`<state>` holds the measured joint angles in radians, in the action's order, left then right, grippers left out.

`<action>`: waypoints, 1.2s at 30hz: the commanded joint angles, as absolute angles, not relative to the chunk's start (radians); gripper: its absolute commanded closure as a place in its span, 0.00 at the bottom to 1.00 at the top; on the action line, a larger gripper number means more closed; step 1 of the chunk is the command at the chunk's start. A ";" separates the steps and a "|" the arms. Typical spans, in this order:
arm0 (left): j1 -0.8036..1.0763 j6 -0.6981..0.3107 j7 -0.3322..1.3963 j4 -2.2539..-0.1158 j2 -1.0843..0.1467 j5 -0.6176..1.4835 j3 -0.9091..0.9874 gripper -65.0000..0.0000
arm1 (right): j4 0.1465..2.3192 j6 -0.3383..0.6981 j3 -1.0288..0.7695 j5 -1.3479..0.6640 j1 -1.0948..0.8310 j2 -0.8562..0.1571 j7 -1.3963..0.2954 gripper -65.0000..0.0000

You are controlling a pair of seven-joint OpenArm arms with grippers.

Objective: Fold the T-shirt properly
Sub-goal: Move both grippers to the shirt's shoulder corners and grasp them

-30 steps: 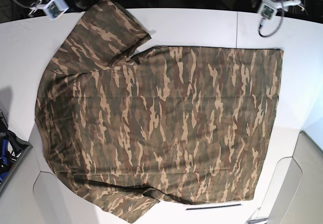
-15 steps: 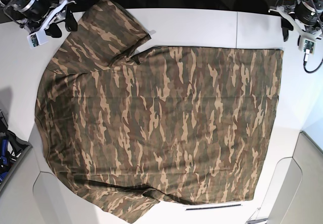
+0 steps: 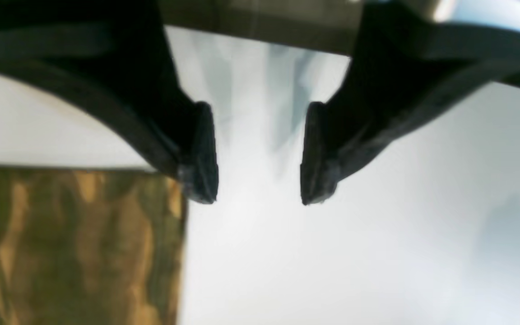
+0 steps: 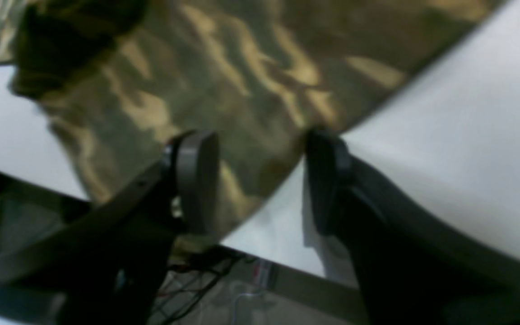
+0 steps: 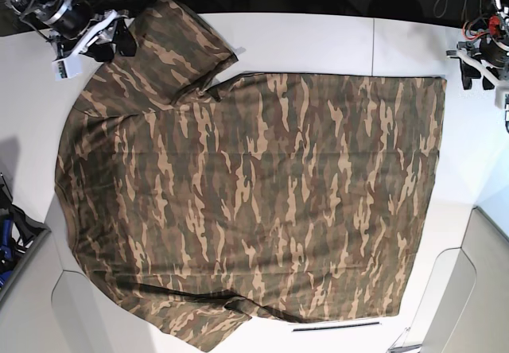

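One finger is over the T-shirt and the other is past the sleeve's edge [image 5: 96, 70], so my right gripper keeps sliding inward and closes on that edge [image 5: 99, 67].
The T-shirt [image 5: 254, 194], in camouflage print, lies spread flat on the white table [image 5: 318, 39], with its collar end at the left and its hem at the right. My right gripper [image 5: 115, 44] stands open at the upper sleeve [image 5: 171, 47]. In the right wrist view its fingers [image 4: 194, 180] straddle the sleeve's edge [image 4: 260, 149] without pinching it. My left gripper [image 5: 475, 79] hovers open just off the shirt's upper hem corner [image 5: 437, 83]. In the left wrist view the left gripper [image 3: 257, 180] holds only bare table between its pads, and the shirt corner [image 3: 75, 243] lies beside them.
A dark bin [image 5: 16, 246] holding blue items sits at the left edge. A thin dark strip [image 5: 336, 325] lies near the front edge below the shirt. The table's back edge [image 4: 287, 275] and cables are close behind the right gripper.
Both arms have swung in from the back toward the shirt: the right to the upper sleeve, the left to the hem corner. Both grippers have opened wider.
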<state>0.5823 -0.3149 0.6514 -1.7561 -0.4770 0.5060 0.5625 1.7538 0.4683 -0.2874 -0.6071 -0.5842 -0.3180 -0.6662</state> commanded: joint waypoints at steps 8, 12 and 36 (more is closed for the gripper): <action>0.484 -0.360 0.634 -1.626 -0.533 0.570 0.570 0.43 | 1.763 0.472 -0.229 -0.633 -0.588 -0.305 -0.667 0.51; 0.436 -0.419 0.669 -1.550 -0.535 0.682 0.570 0.43 | 1.763 0.471 -0.195 -0.628 -0.588 -0.295 -0.666 0.51; 0.400 -0.566 0.791 -1.397 -0.532 0.871 0.405 0.43 | 1.763 0.472 -0.189 -0.628 -0.588 -0.285 -0.660 0.51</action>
<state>0.3878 -0.5774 0.7254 -1.3987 -0.5247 0.9066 0.4122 1.7538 0.4721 -0.1875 -0.6289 -0.5838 -0.2794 -0.6548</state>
